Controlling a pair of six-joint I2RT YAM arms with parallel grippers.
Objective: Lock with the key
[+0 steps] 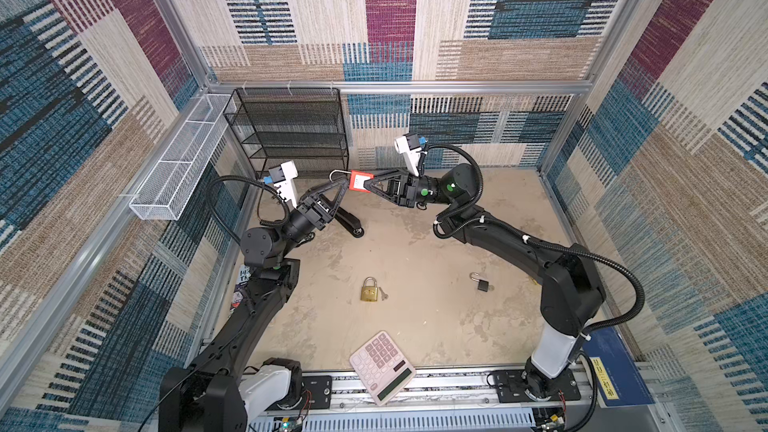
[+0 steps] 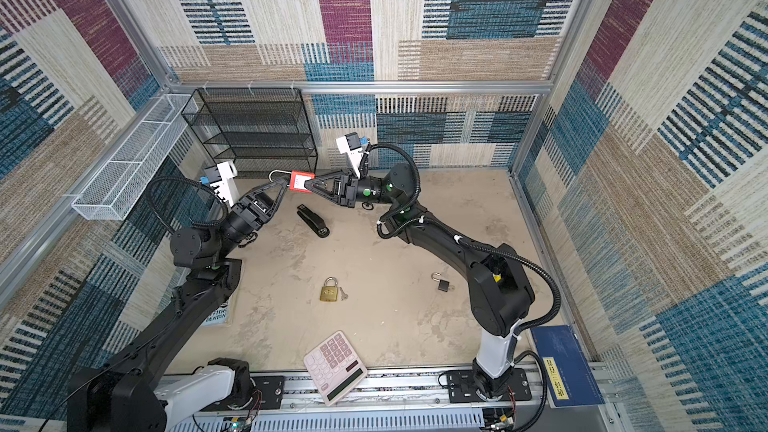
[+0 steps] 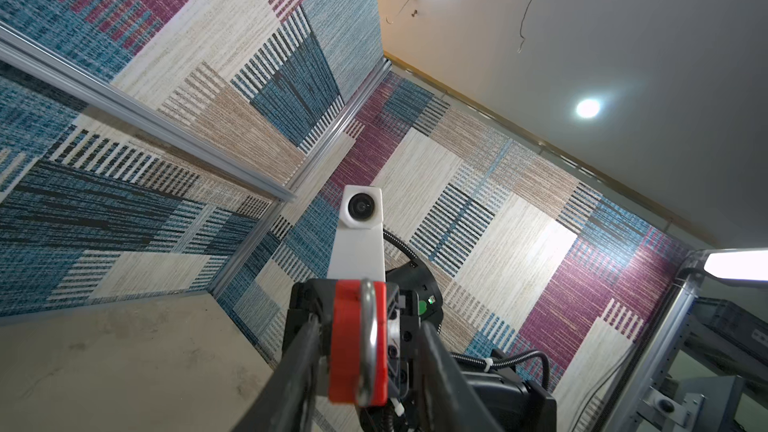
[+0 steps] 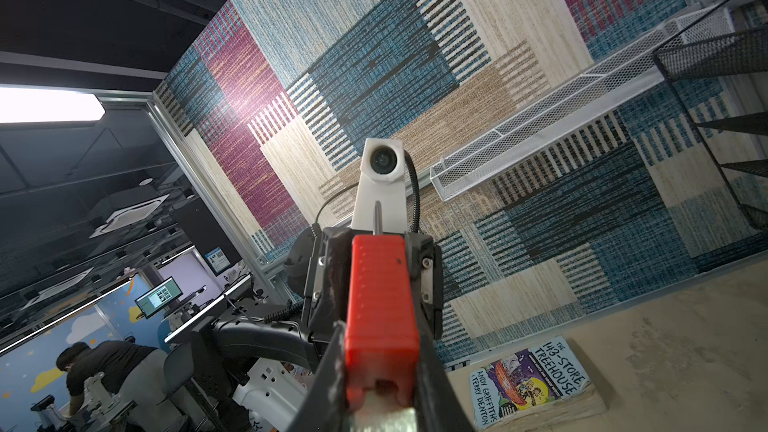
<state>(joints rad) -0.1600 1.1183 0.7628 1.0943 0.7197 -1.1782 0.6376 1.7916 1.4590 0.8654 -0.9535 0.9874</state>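
The red padlock's keyhole end is held shut in my right gripper. Next, my left gripper takes hold of the body's shackle end before my right gripper grips the key.
A red padlock hangs in the air above the back of the table. My right gripper is shut on its body. A silver key head shows blurred at the keyhole end, between the right fingers. The steel shackle points toward my left gripper. That gripper is open; its jaws straddle the shackle end of the lock, with a clear gap on one side.
On the table lie a brass padlock with a small key beside it, a small black padlock, a black stapler and a pink calculator. A black mesh shelf and a white wire basket stand at the back left.
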